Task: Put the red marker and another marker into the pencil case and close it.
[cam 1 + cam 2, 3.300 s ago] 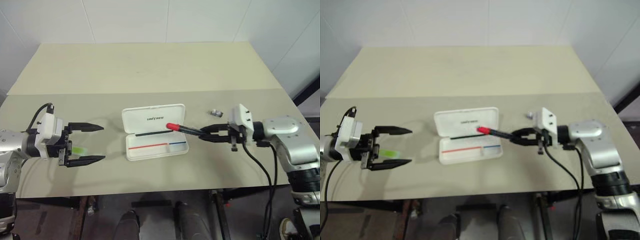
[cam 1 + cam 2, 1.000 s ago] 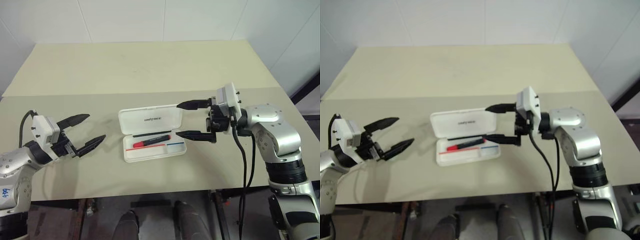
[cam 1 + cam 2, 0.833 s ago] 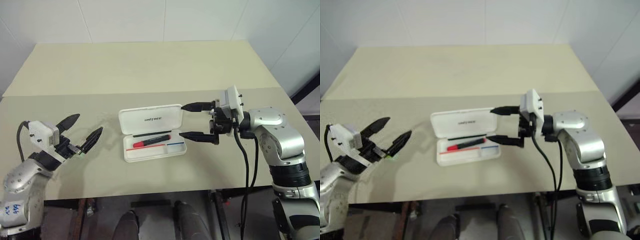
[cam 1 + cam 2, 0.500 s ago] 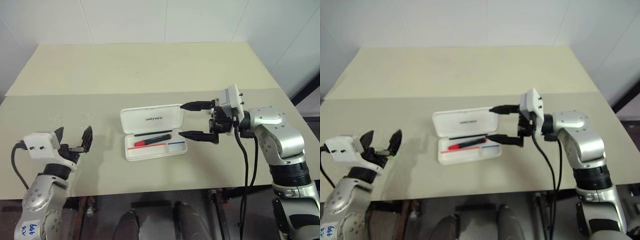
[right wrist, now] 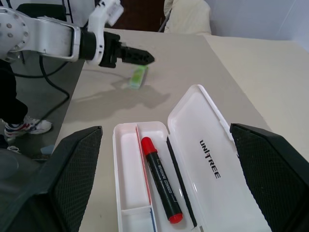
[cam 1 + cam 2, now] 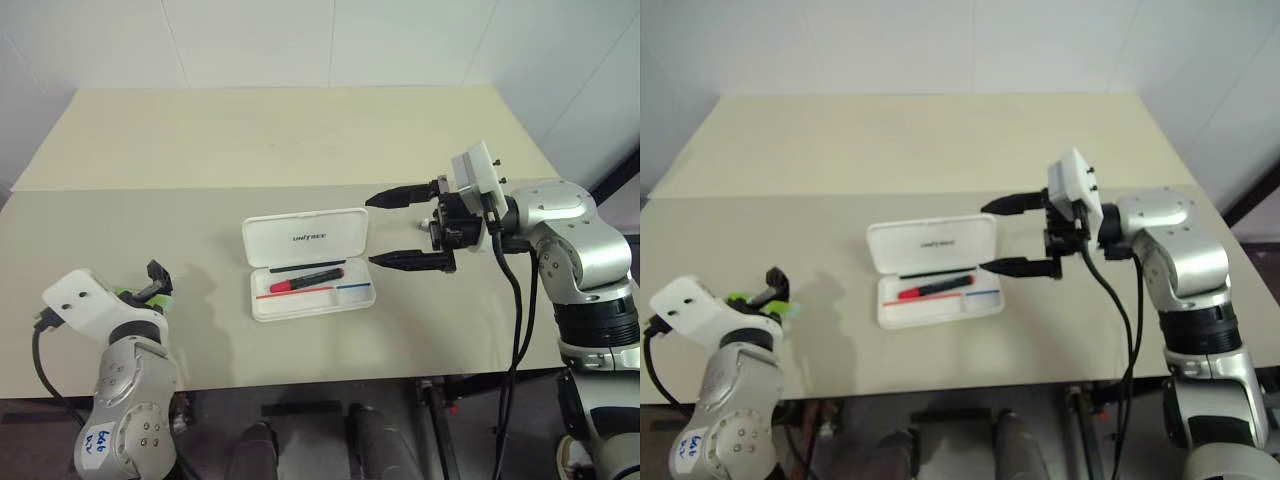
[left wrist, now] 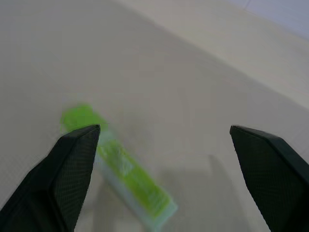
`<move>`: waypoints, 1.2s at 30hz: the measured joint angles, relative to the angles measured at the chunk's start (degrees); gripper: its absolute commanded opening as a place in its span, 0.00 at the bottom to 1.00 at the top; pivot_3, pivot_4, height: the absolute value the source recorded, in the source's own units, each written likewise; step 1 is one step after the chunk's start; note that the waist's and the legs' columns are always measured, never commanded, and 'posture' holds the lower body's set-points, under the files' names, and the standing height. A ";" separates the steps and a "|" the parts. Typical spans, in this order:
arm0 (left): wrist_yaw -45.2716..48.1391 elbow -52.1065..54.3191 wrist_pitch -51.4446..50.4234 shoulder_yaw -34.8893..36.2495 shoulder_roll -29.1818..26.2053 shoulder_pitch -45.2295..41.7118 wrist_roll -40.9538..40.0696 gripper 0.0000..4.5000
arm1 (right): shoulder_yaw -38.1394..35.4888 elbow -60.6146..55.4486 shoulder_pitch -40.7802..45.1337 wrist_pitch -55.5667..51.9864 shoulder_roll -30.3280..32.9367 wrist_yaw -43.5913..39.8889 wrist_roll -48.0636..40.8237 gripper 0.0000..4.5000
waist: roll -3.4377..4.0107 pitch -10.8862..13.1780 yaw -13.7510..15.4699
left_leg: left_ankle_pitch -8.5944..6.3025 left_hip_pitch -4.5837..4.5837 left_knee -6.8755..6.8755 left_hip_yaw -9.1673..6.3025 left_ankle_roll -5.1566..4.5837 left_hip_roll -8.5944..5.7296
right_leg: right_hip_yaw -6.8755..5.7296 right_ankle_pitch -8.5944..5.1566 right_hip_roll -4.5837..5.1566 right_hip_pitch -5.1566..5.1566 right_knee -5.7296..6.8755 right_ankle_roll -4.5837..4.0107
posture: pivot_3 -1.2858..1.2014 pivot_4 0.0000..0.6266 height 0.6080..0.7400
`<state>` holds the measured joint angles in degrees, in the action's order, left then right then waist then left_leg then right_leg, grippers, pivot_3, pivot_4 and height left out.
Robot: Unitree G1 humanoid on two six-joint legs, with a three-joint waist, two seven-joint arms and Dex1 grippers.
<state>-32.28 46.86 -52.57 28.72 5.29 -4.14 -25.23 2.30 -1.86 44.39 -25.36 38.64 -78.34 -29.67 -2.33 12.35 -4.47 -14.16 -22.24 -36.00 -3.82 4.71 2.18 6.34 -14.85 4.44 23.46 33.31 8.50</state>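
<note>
The light-green marker [image 7: 121, 165] should fit lying flat when I lower it into the slot, because the slot along the pencil case's red strip [image 6: 297, 304] is long and empty.
The white pencil case [image 6: 306, 238] lies open on the table, lid back, "UNITREE" lettering showing. The red marker [image 6: 305, 281] rests in its tray, red cap toward my left. My right gripper [image 6: 385, 231] hovers open just beside the case's right end, with nothing between its fingers. The other marker, short and light green [image 7: 126, 172], lies on the table near the left front edge. My left gripper [image 7: 163, 129] is open over it, with one finger [image 7: 72, 164] right next to the marker and nothing held. The right wrist view shows the green marker [image 5: 138, 76] below my left gripper [image 5: 137, 56].
The beige table [image 6: 300, 140] stretches far behind the case. Its front edge runs close to my left wrist [image 6: 85, 305]. A cable [image 6: 515, 330] hangs from my right arm over the table's right front.
The red marker still lies in the case. My left arm has dropped and turned its wrist, bringing the gripper down to the green marker. The right gripper has barely moved.
</note>
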 measured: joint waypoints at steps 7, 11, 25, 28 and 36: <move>-10.44 0.13 -8.11 2.67 0.39 -5.09 -1.26 1.00 | 1.43 0.44 1.08 -0.84 0.21 -1.49 0.03 0.99 | -0.03 0.02 0.10 | -0.03 -0.03 -0.07 0.00 0.03 0.00 | 0.00 -0.01 0.00 0.01 -0.01 0.02 | 0.52 0.24 1.00; -14.32 0.03 -11.09 3.05 0.39 -7.17 -3.16 1.00 | 1.43 0.43 1.49 -0.88 0.41 -1.60 0.02 0.99 | -0.04 0.01 0.15 | -0.04 -0.03 -0.06 0.00 0.03 0.00 | 0.00 0.00 0.00 0.00 -0.05 0.02 | 0.52 0.24 1.00; -21.30 -9.09 -14.87 9.57 3.01 -19.91 -4.82 1.00 | 1.33 0.05 -0.21 -1.01 6.03 -4.36 -0.13 0.99 | -0.21 0.05 1.51 | -0.14 -0.17 -0.02 0.00 0.01 -0.02 | -0.04 0.05 0.01 0.02 -0.38 0.06 | 0.52 0.24 1.00; -21.80 -9.74 -14.88 9.59 4.11 -23.03 -4.65 1.00 | 1.32 -1.19 -0.35 -1.21 6.09 -4.35 -0.84 0.99 | -0.21 0.05 1.77 | -0.17 -0.17 -0.01 0.00 0.02 -0.02 | -0.03 0.06 0.01 0.02 -0.40 0.08 | 0.52 0.24 1.00; -22.09 -11.55 -14.20 9.55 4.86 -24.75 -3.53 1.00 | 1.22 -3.39 -1.02 -2.29 6.80 -4.05 -2.06 0.99 | -0.21 0.05 2.33 | -0.20 -0.14 -0.05 0.01 0.04 -0.02 | -0.03 0.07 0.01 0.01 -0.38 0.11 | 0.52 0.24 1.00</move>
<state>-54.38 35.30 -66.77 38.27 10.15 -28.89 -28.77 3.52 -5.24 43.37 -27.65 45.44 -82.39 -31.74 -2.53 12.40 -2.14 -14.36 -22.38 -36.04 -3.81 4.75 2.16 6.31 -14.79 4.45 23.47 32.93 8.60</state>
